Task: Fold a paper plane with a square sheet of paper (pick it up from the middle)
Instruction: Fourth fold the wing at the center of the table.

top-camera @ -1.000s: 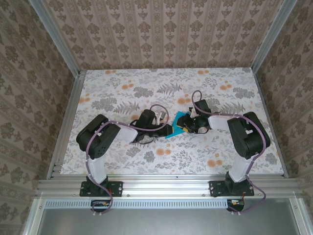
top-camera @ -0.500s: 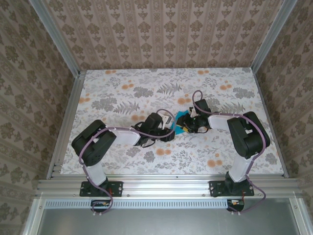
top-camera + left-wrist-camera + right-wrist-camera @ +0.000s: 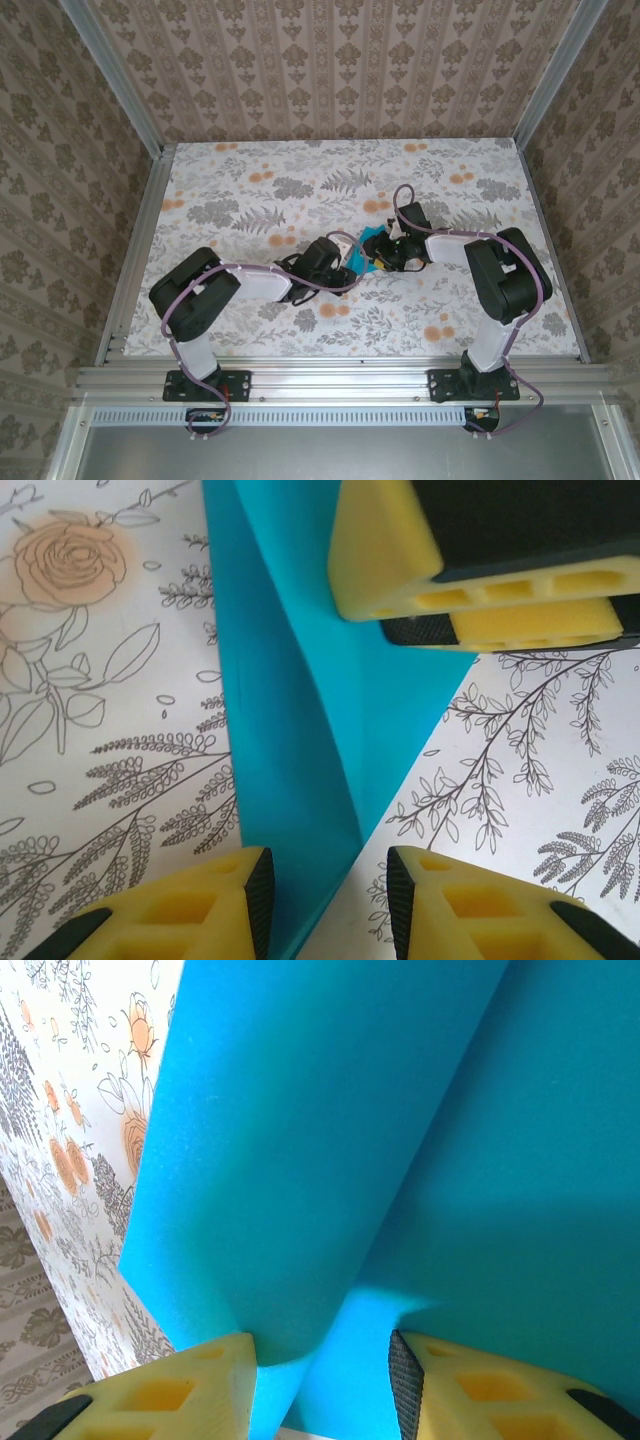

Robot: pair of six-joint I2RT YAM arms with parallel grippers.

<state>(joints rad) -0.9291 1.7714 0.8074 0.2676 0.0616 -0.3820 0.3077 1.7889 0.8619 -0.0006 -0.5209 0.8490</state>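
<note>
The paper's slanted fold ends (image 3: pixel 357 830) in front of my left gripper's open fingers, so I should bring that gripper astride the fold (image 3: pixel 338 755) and pinch the fold there.
The square sheet of paper (image 3: pixel 368 243) is bright cyan and folded into a creased, pointed shape at the table's middle, between my two grippers. My right gripper (image 3: pixel 383 255) comes in from the right. In the right wrist view the raised fold of the paper (image 3: pixel 330 1130) sits between the jaws of that gripper (image 3: pixel 320 1380), against the left finger only. My left gripper (image 3: pixel 350 262) reaches in from the left. Its jaws (image 3: pixel 328 900) stand apart over the narrow end of the paper (image 3: pixel 290 730), with bare table beside the right pad. The right gripper's yellow fingers (image 3: pixel 400 550) rest on the paper's far end.
The flowered tabletop (image 3: pixel 250 190) is bounded by aluminium rails (image 3: pixel 140 240) on the left and right and by papered walls behind. Both arm bases (image 3: pixel 200 380) stand at the near edge. Purple cables loop over the arms.
My left arm has stretched to the right, bringing its gripper over the paper's near-left end. The right arm and the paper have stayed almost where they were.
</note>
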